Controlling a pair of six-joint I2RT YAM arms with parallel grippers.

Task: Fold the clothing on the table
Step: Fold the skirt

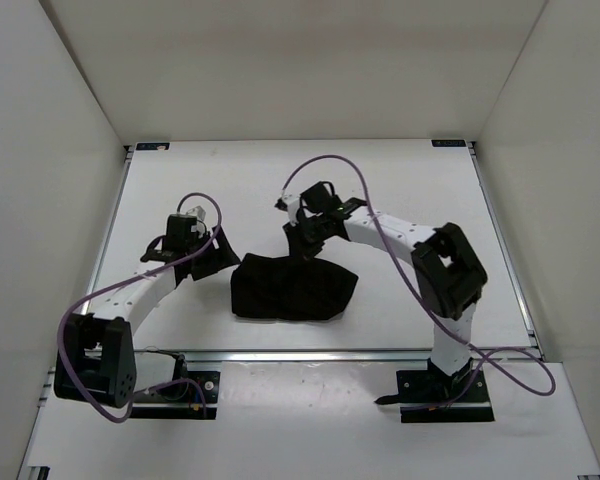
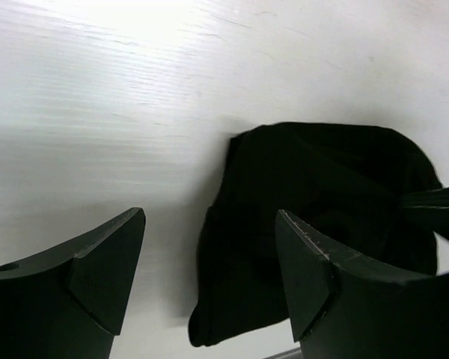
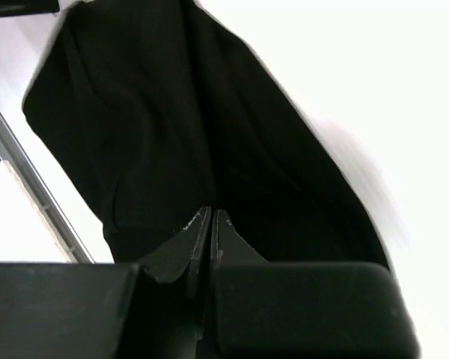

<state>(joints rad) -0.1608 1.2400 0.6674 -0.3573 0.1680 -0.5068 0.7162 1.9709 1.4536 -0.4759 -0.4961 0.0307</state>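
Next, I grab the free far corner (image 1: 248,259) with my left gripper before both grippers pull apart, because the black clothing is bunched up with only my right gripper on its far edge (image 1: 298,259).
The black clothing (image 1: 295,290) lies bunched on the white table (image 1: 410,190), near the front edge and between the arms. My right gripper (image 1: 308,245) stands at the cloth's far edge. In the right wrist view its jaws (image 3: 212,212) are shut on a ridge of the clothing (image 3: 157,127), which drapes away from the tips. My left gripper (image 1: 215,255) hovers just left of the cloth. In the left wrist view it (image 2: 209,217) is open over the clothing's (image 2: 322,194) left end, with nothing between its fingers. The right gripper's tip (image 2: 434,206) shows at the cloth's far side.
A metal rail (image 1: 360,353) runs along the table's front edge, close to the cloth. White walls close in the left, right and back. Purple cables loop over both arms. Bare table surface lies behind the arms (image 1: 280,165).
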